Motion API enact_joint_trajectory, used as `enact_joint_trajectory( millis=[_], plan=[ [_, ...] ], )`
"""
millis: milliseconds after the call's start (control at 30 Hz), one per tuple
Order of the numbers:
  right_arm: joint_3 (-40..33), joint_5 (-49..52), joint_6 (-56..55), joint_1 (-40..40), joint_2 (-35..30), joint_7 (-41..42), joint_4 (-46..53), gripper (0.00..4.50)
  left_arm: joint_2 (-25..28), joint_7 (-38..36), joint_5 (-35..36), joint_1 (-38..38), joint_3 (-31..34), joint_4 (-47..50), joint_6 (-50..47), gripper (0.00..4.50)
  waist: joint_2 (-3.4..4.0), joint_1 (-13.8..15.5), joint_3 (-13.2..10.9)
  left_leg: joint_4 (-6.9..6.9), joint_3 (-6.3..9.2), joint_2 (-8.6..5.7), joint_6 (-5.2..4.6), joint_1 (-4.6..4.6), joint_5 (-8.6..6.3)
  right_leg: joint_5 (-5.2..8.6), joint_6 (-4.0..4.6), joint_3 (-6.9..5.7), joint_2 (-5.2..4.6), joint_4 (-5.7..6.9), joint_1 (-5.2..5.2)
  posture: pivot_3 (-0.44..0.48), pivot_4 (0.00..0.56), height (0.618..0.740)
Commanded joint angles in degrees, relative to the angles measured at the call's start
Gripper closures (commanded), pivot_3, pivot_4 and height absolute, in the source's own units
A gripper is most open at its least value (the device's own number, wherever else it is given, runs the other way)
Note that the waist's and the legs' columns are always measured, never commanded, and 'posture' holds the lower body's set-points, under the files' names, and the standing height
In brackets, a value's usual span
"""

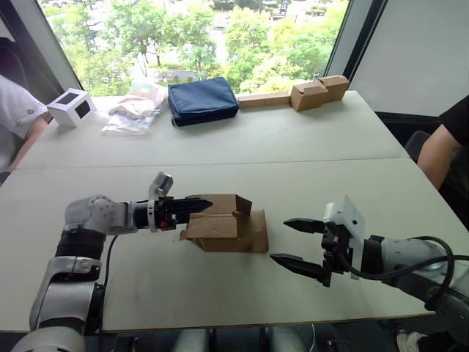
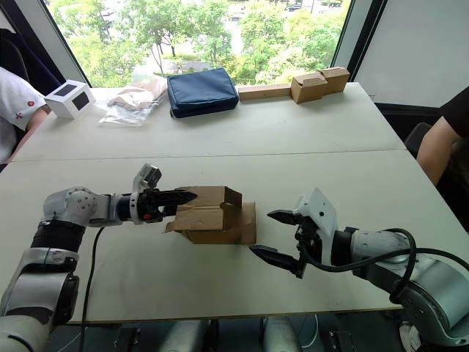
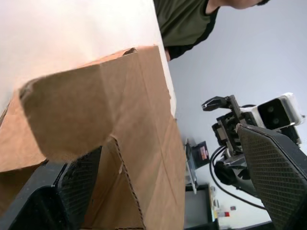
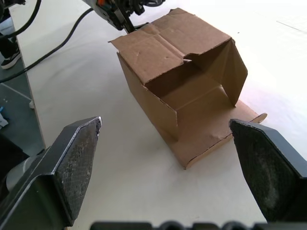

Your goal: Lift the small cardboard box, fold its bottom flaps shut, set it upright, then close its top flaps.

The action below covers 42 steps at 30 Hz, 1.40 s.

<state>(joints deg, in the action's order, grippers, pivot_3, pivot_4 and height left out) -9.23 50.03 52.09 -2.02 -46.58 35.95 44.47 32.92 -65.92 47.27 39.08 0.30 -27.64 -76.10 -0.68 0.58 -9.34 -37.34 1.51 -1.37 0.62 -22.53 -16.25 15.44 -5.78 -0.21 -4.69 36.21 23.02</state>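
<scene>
The gap (image 3: 106, 189) under the box's flap shows plain inner sides, so I expect the small cardboard box (image 1: 226, 229) to be empty when I pick it up.
The small cardboard box (image 1: 223, 224) lies on its side in the middle of the near table. Its open end faces my right gripper, and I can see into it in the right wrist view (image 4: 192, 91). That end's flaps are spread: one flat on the table (image 4: 216, 139), one standing out at the side (image 4: 236, 72). I cannot tell which end is the bottom. My left gripper (image 1: 198, 205) is at the box's upper left edge, open, with cardboard (image 3: 120, 110) between its fingers. My right gripper (image 1: 293, 244) hovers wide open just right of the box, apart from it.
Along the far table stand a white box with a dark window (image 1: 72, 108), a clear plastic bag (image 1: 133, 110), a navy pouch (image 1: 203, 100) and tan cardboard blocks on a strip (image 1: 311, 93). People sit at the left (image 1: 15, 110) and right (image 1: 445, 147) edges.
</scene>
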Motion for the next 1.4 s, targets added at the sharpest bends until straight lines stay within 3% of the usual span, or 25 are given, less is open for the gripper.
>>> enact_joint_trajectory(
  millis=[33,133,200,300,500,533,700,800,900,1000,1100,1333,1400],
  plan=[
    [-0.07,1.08,-0.44,-0.48,0.09,-0.79,1.7,0.01,-0.36,-2.46,-1.18,1.64,-0.86,-0.64,1.29,0.0,0.0,0.03,0.0,0.0,0.0,0.01,0.0,0.0,0.0,0.0,0.0,0.0,0.01,0.0,0.0,0.0,0.15,0.737],
    [0.22,0.86,-0.53,-0.67,0.05,-1.21,1.38,0.01,-1.03,-3.2,-1.83,2.36,-1.04,-1.58,1.77,0.0,0.0,0.1,0.0,-0.02,0.0,0.01,0.0,0.0,0.0,0.0,0.0,0.0,0.02,0.0,-0.01,0.0,0.15,0.737],
    [0.29,0.95,-0.52,-0.62,0.06,-1.48,1.51,0.0,-1.48,-3.34,-2.01,2.71,-0.7,-1.92,1.76,0.51,0.0,0.1,0.0,-0.05,0.01,0.01,-0.01,0.0,0.0,0.0,0.0,0.0,0.02,0.0,-0.04,0.0,0.15,0.737],
    [0.51,0.95,-0.66,-0.51,-0.04,-1.69,1.5,0.0,-1.94,-3.6,-2.12,2.75,-0.8,-1.72,1.78,1.54,-0.01,0.05,0.0,-0.05,0.01,0.01,-0.01,0.0,0.0,0.0,0.0,0.0,0.02,0.0,-0.04,0.0,0.15,0.737],
    [0.85,0.27,-1.2,-0.21,-0.05,-1.42,0.86,0.0,-2.2,-3.92,-2.35,2.24,-0.61,-1.43,1.99,4.15,-0.01,0.04,0.0,-0.05,0.02,0.01,-0.01,0.0,0.0,0.0,-0.01,0.0,0.04,0.02,-0.04,0.0,0.15,0.737],
    [0.94,0.06,-1.36,-0.13,-0.03,-1.27,0.67,0.0,-2.29,-3.77,-2.27,2.26,-0.41,-1.24,1.88,4.41,-0.01,0.04,0.0,-0.05,0.02,0.01,-0.01,0.0,0.0,0.0,-0.01,0.0,0.04,0.02,-0.04,0.0,0.15,0.737],
    [0.01,0.34,-2.36,0.88,1.21,-1.23,-0.56,0.0,-1.59,-3.05,-2.31,2.5,1.36,0.94,3.11,4.41,-0.01,0.08,-0.01,-0.06,0.02,0.01,-0.01,0.0,0.0,0.0,-0.01,0.0,0.05,0.02,-0.05,0.0,0.15,0.737],
    [-2.78,4.02,-3.41,0.31,5.39,-3.75,-2.65,0.0,-0.61,-2.45,-1.92,3.72,3.98,3.61,5.69,4.41,-0.07,0.05,-0.03,-0.07,0.03,0.02,-0.01,0.0,0.0,0.0,-0.02,0.0,0.05,0.02,-0.06,0.0,0.15,0.737],
    [-3.29,0.19,-7.58,-3.95,10.12,-8.2,-5.22,0.0,0.43,-2.93,-1.52,5.25,6.95,7.62,10.44,4.41,-0.09,-0.09,-0.04,-0.09,0.03,0.06,-0.01,0.0,0.0,0.0,-0.02,0.0,0.03,0.03,-0.04,0.0,0.15,0.737],
    [-2.53,-3.47,-12.17,-12.0,17.32,-15.35,-9.49,0.64,1.79,-3.7,-1.12,7.87,9.53,10.02,14.13,4.5,-0.08,-0.25,-0.04,-0.07,0.02,0.07,0.07,0.01,0.04,-0.01,-0.02,0.02,0.03,0.07,0.01,0.0,0.15,0.737],
    [-1.5,-8.08,-17.01,-19.8,24.61,-21.37,-15.2,1.67,3.21,-5.54,-2.16,11.55,9.88,9.61,17.64,4.5,-0.06,-0.33,-0.02,0.0,0.02,0.06,0.19,0.0,0.11,-0.01,-0.02,0.02,0.13,0.13,0.09,0.0,0.15,0.737],
    [1.75,-9.09,-21.47,-32.36,31.71,-18.95,-23.89,4.48,5.05,-9.28,-4.07,17.2,8.76,6.62,23.24,4.5,-0.08,-0.93,-0.04,0.01,-0.03,-0.02,0.4,-0.01,0.24,-0.01,-0.02,0.02,0.13,0.28,0.16,0.0,0.15,0.737],
    [2.21,-9.66,-21.69,-34.57,32.02,-18.47,-25.93,4.48,5.03,-9.98,-4.46,17.73,8.34,6.08,24.13,4.5,-0.08,-1.35,-0.04,-0.01,-0.01,-0.04,0.27,0.01,0.17,0.0,-0.01,0.02,0.13,0.43,0.18,0.0,0.15,0.737]
  ],
)
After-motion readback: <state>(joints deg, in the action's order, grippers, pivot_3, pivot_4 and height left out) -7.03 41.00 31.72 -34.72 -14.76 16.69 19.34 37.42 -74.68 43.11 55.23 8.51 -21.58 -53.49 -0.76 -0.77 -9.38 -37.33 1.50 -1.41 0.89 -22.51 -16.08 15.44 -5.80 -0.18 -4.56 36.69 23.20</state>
